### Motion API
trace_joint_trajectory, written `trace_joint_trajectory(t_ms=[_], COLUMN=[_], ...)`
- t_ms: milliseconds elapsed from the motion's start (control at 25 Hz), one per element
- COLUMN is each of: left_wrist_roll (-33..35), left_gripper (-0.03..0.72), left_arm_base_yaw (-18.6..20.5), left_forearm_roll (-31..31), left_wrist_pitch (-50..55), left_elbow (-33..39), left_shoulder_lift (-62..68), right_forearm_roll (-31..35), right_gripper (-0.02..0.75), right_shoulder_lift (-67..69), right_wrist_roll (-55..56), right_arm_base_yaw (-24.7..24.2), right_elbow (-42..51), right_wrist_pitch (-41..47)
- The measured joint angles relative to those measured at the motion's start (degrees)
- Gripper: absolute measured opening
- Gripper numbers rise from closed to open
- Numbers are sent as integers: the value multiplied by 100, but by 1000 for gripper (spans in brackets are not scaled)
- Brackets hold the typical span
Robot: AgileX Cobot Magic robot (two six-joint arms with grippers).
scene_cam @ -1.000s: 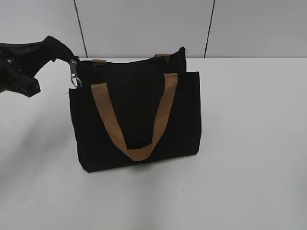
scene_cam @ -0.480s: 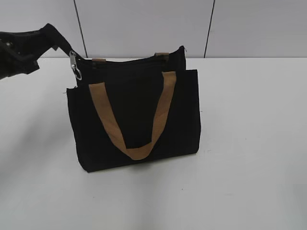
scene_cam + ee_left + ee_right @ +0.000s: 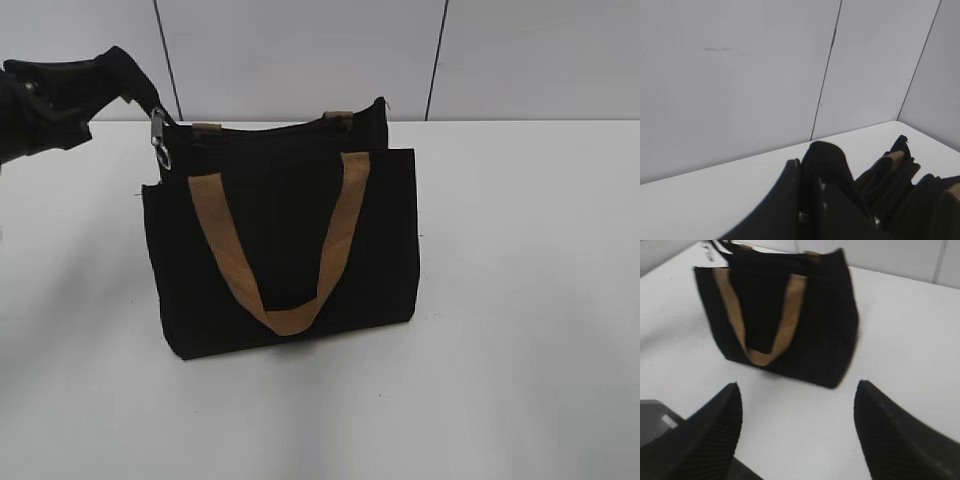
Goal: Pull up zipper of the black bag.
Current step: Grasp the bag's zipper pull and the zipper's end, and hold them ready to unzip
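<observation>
My left gripper is holding the fabric end [image 3: 144, 96], and the silver-grey zipper pull hangs free below it. My right gripper should keep going to that pull [image 3: 160, 140] and close there.
The black bag [image 3: 290, 240] stands upright on the white table with its tan handle hanging down the front. It also shows in the right wrist view [image 3: 830, 330] and the left wrist view [image 3: 900, 195]. The silver-grey zipper pull [image 3: 158, 135] hangs at the bag's top left corner. My left gripper [image 3: 125, 75] is shut on the black fabric end of the zip line just above that pull; the left wrist view shows the strip pinched between the jaws [image 3: 810, 175]. My right gripper [image 3: 797, 395] is open and empty, in front of the bag and apart from it, about level with its top.
The white table [image 3: 520, 300] runs to grey wall panels [image 3: 300, 50] close behind the bag. A dark grey object [image 3: 652, 420] lies at the left edge of the right wrist view. The right arm does not show in the exterior view.
My left gripper has lifted the zip line's end up and a little to the right. The silver pull rose with it. The bag has barely shifted.
</observation>
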Motion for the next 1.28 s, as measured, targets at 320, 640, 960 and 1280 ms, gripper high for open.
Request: trace_joint_trajectory(t_ms=[320,640,960,1280], left_wrist_roll=[-12,-17,-17,-17], left_gripper=[8,8,8,8], left_arm_base_yaw=[-17,-17,-17,-17], left_forearm_roll=[5,11,22,39], left_wrist_pitch=[9,14,16,16], left_elbow=[0,-9,-15,-15], left_shoulder_lift=[-5,-5,-7,-7], right_forearm_roll=[2206,2401,2427,2427], right_gripper=[540,540,539,437], right_shoulder_lift=[2205,4214,6224,7601], right_wrist_roll=[-2509,-3489,-3625,-3710], right_arm_base_yaw=[783,1698,2862,3427], right_elbow=[-111,-1270,-2814,-3876], right_wrist_pitch=[-91,-389,-447,-686])
